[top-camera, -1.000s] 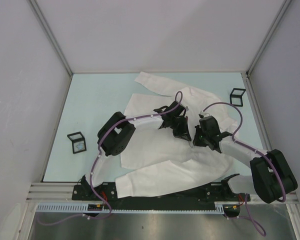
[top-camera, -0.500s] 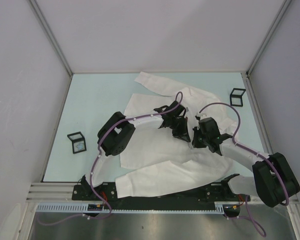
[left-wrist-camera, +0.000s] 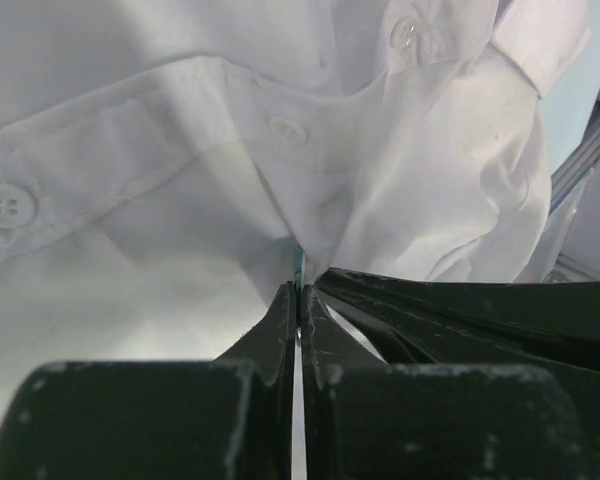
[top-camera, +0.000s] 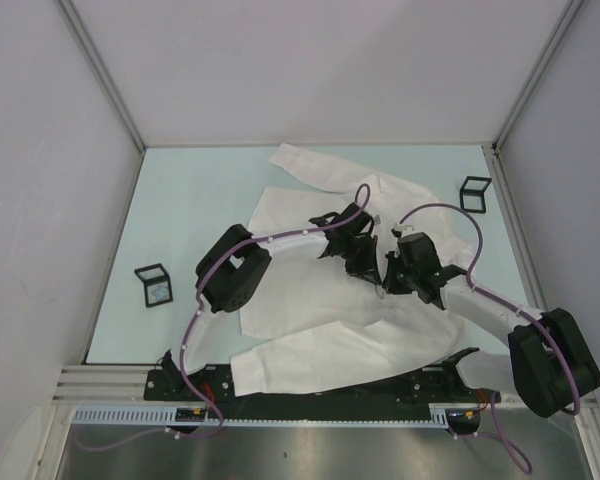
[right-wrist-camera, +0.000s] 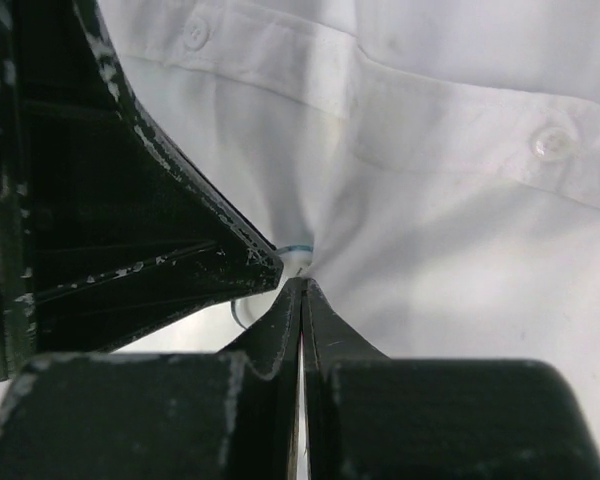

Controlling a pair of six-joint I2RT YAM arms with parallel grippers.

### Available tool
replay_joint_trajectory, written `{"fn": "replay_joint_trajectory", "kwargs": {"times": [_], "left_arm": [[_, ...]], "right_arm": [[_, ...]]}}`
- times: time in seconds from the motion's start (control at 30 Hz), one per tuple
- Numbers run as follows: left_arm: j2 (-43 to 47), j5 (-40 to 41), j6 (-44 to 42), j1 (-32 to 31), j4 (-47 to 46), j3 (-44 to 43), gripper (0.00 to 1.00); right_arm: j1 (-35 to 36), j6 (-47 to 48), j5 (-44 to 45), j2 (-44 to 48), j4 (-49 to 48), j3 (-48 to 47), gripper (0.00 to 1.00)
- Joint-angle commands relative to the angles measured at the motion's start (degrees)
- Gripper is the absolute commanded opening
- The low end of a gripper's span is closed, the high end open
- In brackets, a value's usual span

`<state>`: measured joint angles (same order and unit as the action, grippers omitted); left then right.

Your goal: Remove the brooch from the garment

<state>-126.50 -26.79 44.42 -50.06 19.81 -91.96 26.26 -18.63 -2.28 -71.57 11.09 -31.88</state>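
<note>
My left gripper grips the brooch's blue rim [right-wrist-camera: 296, 248], so my right gripper should keep pulling the shirt cloth [right-wrist-camera: 326, 256] beside it away until the brooch comes free, then release.
The white shirt [top-camera: 300, 300] lies spread over the table's middle. Both grippers meet over its front placket. My left gripper [top-camera: 373, 272] is shut; in the left wrist view [left-wrist-camera: 299, 295] a thin blue-edged piece, the brooch [left-wrist-camera: 299, 264], shows edge-on between its tips, with cloth [left-wrist-camera: 180, 150] drawn up to it. My right gripper [top-camera: 389, 282] is shut on a peak of shirt cloth [right-wrist-camera: 430, 200] in the right wrist view [right-wrist-camera: 302, 288], right beside the blue-rimmed brooch [right-wrist-camera: 296, 249]. The left gripper's black finger [right-wrist-camera: 180, 240] touches that spot from the left.
A small black frame stand [top-camera: 154, 285] sits on the table at the left, another [top-camera: 474, 192] at the back right. Shirt buttons [left-wrist-camera: 7, 205] [right-wrist-camera: 550, 143] lie along the placket. A sleeve [top-camera: 310, 350] runs along the near edge by the arm bases.
The right arm has barely shifted, its gripper staying close beside the left one. The left gripper has barely moved. Both stay shut.
</note>
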Motion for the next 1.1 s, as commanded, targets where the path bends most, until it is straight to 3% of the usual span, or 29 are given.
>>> {"fn": "replay_joint_trajectory", "kwargs": {"times": [0.0,0.13,0.4,0.57,1.07], "left_arm": [[2.8,6.3,-2.5,-3.5,-1.1,-2.5,0.0],[6.1,14.5,-4.2,-3.5,-0.9,-0.5,0.0],[9.3,20.3,-5.3,-3.5,-2.1,1.7,0.0],[8.0,23.7,-8.6,-4.1,4.3,-1.8,0.01],[3.3,13.2,-24.6,-4.8,21.2,-11.6,0.0]], "right_arm": [[0.1,-4.2,2.3,6.9,-0.4,-3.9,0.0],[-1.2,-5.2,9.0,9.6,5.4,-3.4,0.0],[-3.0,-8.3,9.5,10.6,5.9,-1.3,0.0],[-3.9,-8.7,8.7,9.4,5.2,-0.6,0.0],[-8.1,-12.4,8.2,5.7,3.8,1.0,0.04]]}}
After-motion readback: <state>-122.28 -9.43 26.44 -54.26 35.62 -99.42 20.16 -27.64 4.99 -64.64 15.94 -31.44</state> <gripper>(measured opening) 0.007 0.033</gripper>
